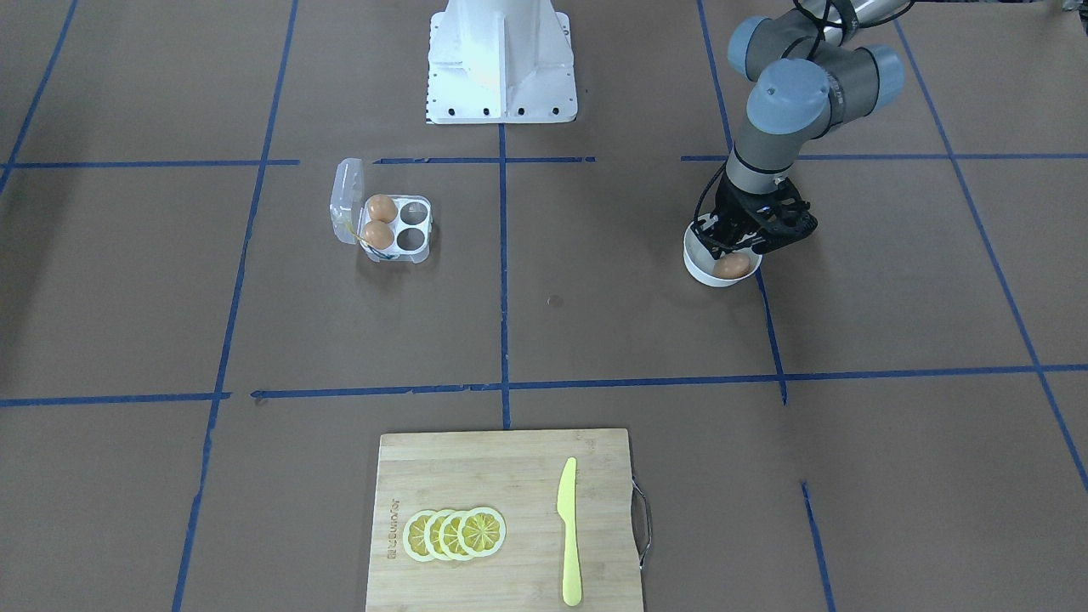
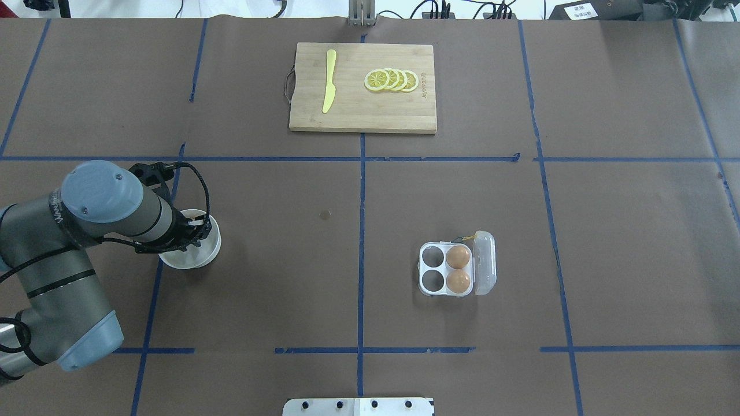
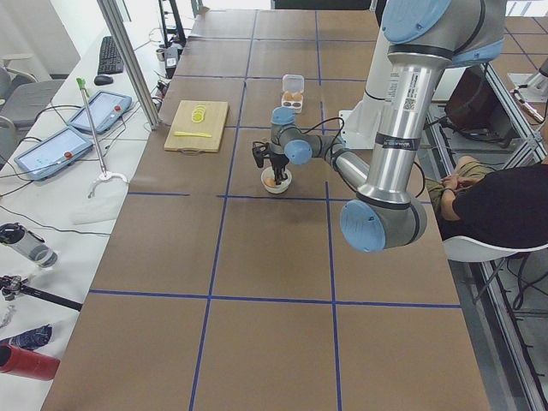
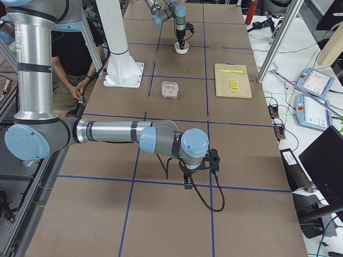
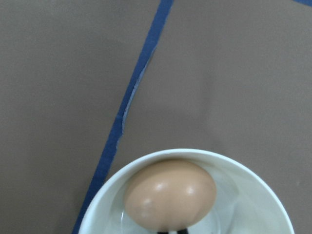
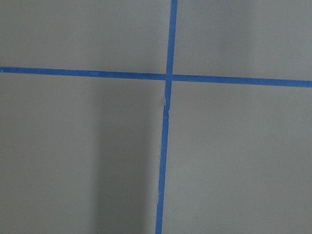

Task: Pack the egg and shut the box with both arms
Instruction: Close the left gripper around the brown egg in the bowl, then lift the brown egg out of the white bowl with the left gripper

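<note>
My left gripper's fingers are close together at the egg's near edge [image 5: 168,225], so the gripper should open wide and straddle the egg's middle [image 5: 170,194] before it lifts the egg.
An orange-brown egg [image 1: 731,266] [image 5: 169,194] lies in a small white bowl [image 1: 701,270] [image 2: 188,260]. My left gripper [image 1: 722,248] [image 2: 196,224] hangs just over the bowl with its black fingers above the egg, nearly closed. The clear box [image 1: 414,240] [image 2: 432,268] sits with its lid [image 1: 347,200] swung open; two like eggs [image 1: 380,221] fill the cells beside the lid, and the other two cells are empty. My right gripper [image 4: 188,182] shows only in the exterior right view, low over bare table, so I cannot tell its state.
A wooden cutting board [image 1: 510,476] at the operators' edge carries a yellow knife [image 1: 568,527] and lemon slices [image 1: 455,533]. The white pedestal [image 1: 501,59] stands at the robot's side. A seated person [image 3: 488,201] is beside the table.
</note>
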You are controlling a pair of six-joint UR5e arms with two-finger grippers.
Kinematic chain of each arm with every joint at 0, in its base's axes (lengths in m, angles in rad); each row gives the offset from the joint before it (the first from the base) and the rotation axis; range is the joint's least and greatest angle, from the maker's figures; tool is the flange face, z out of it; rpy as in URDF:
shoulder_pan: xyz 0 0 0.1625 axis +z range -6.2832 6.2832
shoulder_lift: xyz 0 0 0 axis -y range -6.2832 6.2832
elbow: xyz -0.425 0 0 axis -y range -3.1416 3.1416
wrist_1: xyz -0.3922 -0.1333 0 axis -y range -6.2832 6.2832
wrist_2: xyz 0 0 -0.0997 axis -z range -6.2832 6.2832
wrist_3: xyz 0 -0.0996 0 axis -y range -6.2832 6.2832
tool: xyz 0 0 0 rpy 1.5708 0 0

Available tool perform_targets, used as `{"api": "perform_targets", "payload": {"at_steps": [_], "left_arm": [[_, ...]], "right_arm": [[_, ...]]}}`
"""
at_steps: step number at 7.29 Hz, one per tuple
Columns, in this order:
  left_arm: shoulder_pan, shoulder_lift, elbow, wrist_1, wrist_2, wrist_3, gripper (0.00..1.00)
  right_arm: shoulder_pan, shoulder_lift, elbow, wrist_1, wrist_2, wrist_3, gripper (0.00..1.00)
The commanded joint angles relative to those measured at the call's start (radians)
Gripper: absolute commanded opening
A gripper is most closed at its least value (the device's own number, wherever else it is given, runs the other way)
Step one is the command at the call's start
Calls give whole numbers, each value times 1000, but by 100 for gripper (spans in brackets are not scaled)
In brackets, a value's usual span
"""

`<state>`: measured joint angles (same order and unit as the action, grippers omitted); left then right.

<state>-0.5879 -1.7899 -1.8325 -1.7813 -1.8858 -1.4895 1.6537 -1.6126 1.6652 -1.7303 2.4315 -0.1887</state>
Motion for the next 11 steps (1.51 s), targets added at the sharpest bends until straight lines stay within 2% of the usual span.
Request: {"api": "perform_targets", "payload": {"at_steps": [1, 6, 8, 11], "left_arm": [[-24, -2, 5, 0, -1, 0, 100], [-35, -2, 16, 0, 0, 0, 100], [-35, -2, 16, 0, 1, 0, 86], [-33, -2, 18, -1, 19, -2, 79]], "right_arm": [[0, 0, 1, 0, 1, 2, 100], [0, 0, -1, 0, 0, 2, 100], [0, -1, -2, 0, 1, 2, 100], [0, -1, -5, 0, 3, 2, 100]]}}
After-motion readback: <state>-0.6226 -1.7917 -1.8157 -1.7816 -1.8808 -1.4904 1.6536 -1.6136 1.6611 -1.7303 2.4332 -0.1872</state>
